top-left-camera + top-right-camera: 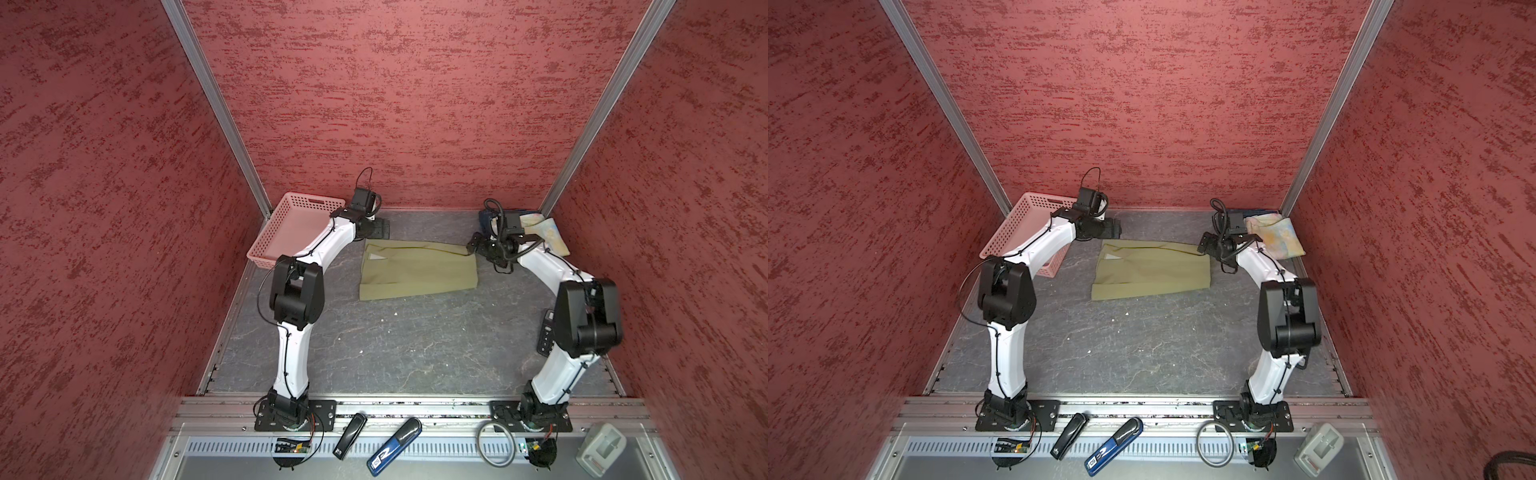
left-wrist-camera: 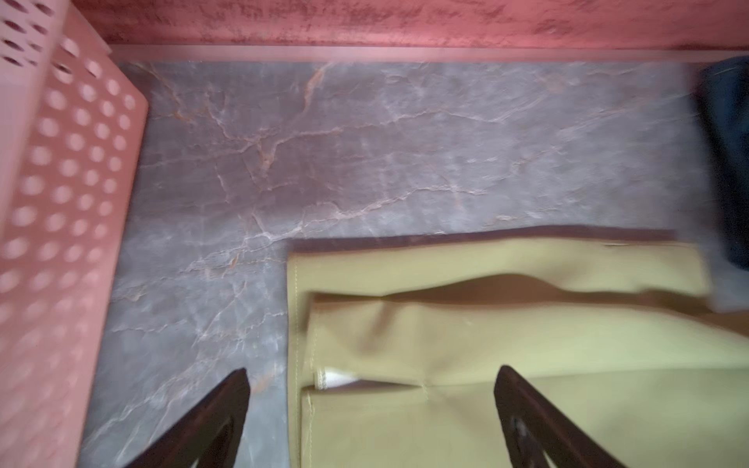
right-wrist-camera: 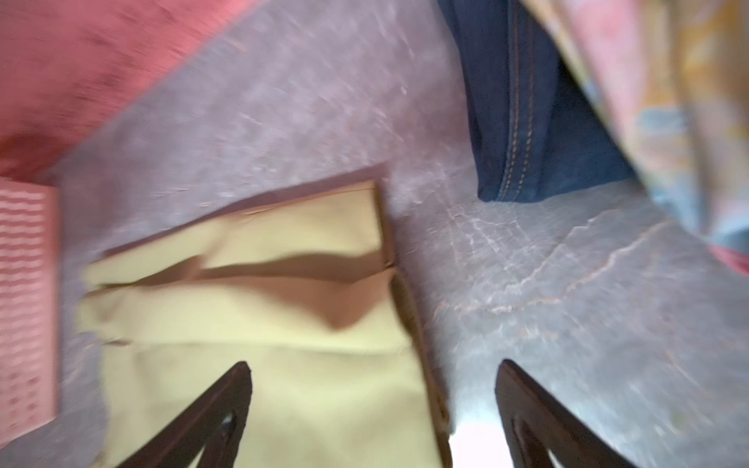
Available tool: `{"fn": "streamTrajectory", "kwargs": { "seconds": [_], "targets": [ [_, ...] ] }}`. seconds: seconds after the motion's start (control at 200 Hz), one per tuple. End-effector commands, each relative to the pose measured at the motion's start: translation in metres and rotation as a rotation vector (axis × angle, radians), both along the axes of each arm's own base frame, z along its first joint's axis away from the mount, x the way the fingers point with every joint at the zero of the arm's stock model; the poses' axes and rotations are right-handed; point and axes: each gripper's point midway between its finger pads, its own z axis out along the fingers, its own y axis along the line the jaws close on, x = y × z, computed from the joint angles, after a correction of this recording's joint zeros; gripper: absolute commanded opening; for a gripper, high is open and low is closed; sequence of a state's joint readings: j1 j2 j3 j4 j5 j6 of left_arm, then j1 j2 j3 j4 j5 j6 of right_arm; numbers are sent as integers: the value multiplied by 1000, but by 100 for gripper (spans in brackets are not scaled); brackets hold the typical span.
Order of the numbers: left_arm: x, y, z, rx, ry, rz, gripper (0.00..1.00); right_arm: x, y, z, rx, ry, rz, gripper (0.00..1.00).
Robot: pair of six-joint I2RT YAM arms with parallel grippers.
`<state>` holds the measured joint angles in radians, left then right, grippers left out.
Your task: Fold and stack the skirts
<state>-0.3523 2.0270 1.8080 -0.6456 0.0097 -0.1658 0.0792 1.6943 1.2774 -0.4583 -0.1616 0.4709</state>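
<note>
A loose fold [image 1: 432, 245] is standing up along the far edge of the olive green skirt, so its layers [image 3: 421, 355] will bend into open loops when the robot lifts them together.
The olive green skirt [image 1: 417, 270] [image 1: 1150, 270] lies folded flat at the back middle of the table. My left gripper [image 1: 376, 228] [image 2: 373, 368] hovers open over its far left corner; the cloth [image 2: 486, 344] lies loose below the jaws. At the far right corner, my right gripper [image 1: 473, 246] [image 3: 375, 362] stands open, straddling the skirt's edge [image 3: 283, 364], holding nothing. In the back right corner the dark blue denim skirt [image 1: 484, 219] [image 3: 523, 121] lies folded, with the pastel flowered skirt [image 1: 548, 235] [image 1: 1275, 237] [image 3: 668, 101] on top of it.
An empty pink perforated basket [image 1: 291, 228] [image 2: 60, 202] stands in the back left corner, close to the left arm. Red walls close in three sides. A black remote [image 1: 546, 332] lies by the right edge. Small tools lie on the front rail [image 1: 395, 446].
</note>
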Motion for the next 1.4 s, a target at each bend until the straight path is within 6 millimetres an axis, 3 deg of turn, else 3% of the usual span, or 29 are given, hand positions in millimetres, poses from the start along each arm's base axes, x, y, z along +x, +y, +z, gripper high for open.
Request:
{"fn": "streamTrajectory", "kwargs": {
  "seconds": [0.0,0.1,0.185,0.316,0.426,0.566,0.676,0.962,1.187,1.398],
  "targets": [
    [-29,-18,19,27,-64,-57,98,-27,-1,-9,15,17,-16,99],
    [-68,-39,1,6,-35,-132,98,-50,-1,-15,33,22,-18,99],
    [-96,-55,-30,3,18,-196,99,-64,10,-26,104,46,12,99],
    [-110,-66,-74,57,105,-222,99,-70,26,-45,223,63,18,99],
    [-105,-77,-92,85,121,-234,98,-67,37,-52,351,51,-4,99],
    [-94,-94,-97,125,93,-258,98,-66,43,-56,522,-5,-75,99],
    [-83,-90,-108,184,95,-242,98,-63,44,-58,640,-47,-147,99],
    [-69,-82,-138,254,139,-218,95,-52,26,-55,751,-184,-327,94],
    [-65,-82,-153,266,185,-211,93,-43,28,-72,850,-161,-410,90],
    [-63,-82,-153,265,188,-213,92,-53,35,-93,832,-91,-501,90]
  ]
}}
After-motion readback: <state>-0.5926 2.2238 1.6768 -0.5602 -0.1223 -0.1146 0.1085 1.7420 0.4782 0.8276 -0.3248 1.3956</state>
